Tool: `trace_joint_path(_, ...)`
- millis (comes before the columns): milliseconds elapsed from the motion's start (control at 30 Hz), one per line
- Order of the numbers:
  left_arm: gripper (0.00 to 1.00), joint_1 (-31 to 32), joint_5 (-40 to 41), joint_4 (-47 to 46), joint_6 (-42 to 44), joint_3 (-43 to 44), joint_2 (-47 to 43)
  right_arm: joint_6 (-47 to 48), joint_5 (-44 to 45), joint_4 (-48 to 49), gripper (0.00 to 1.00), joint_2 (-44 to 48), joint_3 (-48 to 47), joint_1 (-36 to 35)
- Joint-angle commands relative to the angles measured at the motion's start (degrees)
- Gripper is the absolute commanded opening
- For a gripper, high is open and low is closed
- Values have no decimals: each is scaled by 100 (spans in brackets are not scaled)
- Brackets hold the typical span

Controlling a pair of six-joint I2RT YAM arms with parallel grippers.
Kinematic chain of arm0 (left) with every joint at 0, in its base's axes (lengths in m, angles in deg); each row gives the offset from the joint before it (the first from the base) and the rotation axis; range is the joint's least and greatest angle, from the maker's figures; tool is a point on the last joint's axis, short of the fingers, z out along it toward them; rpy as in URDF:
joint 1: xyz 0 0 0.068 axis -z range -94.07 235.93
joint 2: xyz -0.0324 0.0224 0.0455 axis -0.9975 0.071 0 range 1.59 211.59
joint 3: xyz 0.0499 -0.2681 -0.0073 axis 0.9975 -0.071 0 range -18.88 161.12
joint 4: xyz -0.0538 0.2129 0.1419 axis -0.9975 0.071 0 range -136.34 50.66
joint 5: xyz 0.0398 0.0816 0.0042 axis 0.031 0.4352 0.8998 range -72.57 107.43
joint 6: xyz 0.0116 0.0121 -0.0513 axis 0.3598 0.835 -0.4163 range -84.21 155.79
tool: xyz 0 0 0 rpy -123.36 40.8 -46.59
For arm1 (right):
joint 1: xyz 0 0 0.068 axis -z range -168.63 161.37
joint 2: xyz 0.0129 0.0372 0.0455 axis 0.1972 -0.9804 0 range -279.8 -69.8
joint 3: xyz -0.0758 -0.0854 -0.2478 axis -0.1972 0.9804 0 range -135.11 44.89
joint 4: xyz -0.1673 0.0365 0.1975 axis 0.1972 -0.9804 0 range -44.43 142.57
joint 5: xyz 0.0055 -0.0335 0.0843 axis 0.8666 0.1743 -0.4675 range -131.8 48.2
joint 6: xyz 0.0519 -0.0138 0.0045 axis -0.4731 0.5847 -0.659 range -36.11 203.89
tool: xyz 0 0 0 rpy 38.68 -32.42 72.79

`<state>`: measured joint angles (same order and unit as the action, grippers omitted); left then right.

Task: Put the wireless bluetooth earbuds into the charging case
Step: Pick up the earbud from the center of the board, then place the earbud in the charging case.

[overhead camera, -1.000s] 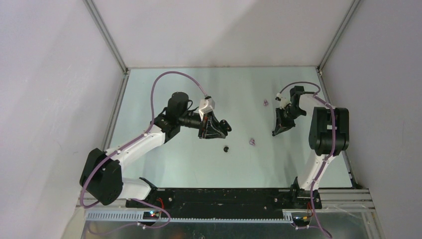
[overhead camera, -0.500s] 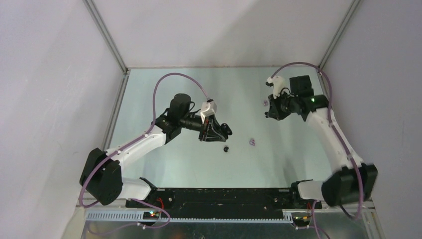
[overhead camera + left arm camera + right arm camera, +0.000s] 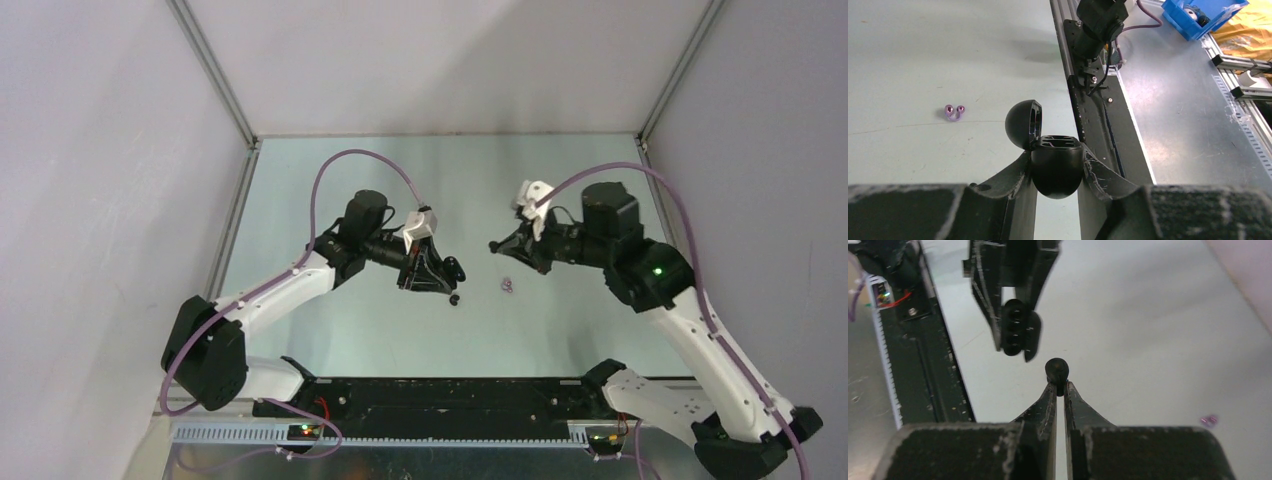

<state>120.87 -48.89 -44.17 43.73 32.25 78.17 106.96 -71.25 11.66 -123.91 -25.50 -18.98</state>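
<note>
I should keep moving the earbud toward the sockets [image 3: 1058, 142] with my right gripper until the earbud sits inside, because the black earbud's round end [image 3: 494, 246] points at the open charging case.
My left gripper [image 3: 445, 272] is shut on the lower half of a black oval charging case [image 3: 1057, 167]. The case's lid [image 3: 1023, 124] is hinged open and its sockets [image 3: 1060, 141] face up. My right gripper [image 3: 493, 246] is shut on a glossy black earbud [image 3: 1057, 370] pinched at its tips. It holds the bud in the air just right of the case [image 3: 1015, 335]. A second black earbud [image 3: 455, 298] lies on the table below the left gripper. A pale purple earbud [image 3: 508, 285] lies to its right and also shows in the left wrist view [image 3: 954, 112].
A small purple piece [image 3: 1208, 420] lies on the table in the right wrist view. The black base rail [image 3: 450, 395] runs along the near edge. Grey walls [image 3: 100, 200] close in the pale green table [image 3: 300, 200] on three sides.
My right arm has swung from the back right toward the middle, carrying the black earbud up to the case. My left gripper has shifted slightly nearer and lower with the case.
</note>
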Motion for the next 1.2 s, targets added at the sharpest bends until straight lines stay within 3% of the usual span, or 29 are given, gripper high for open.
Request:
trace_joint_path(0, 0, 69, -178, 30, 192, 322, -75, -186, 29, 442, 2, -264, 211, -600)
trace_joint_path(367, 0, 70, -50, 186, 312, 368, -151, -232, 221, 516, 3, -824, 224, -1349)
trace_joint_path(1167, 0, 70, -3, 192, 325, 366, -204, -277, 339, 552, 4, -1172, 342, -1588)
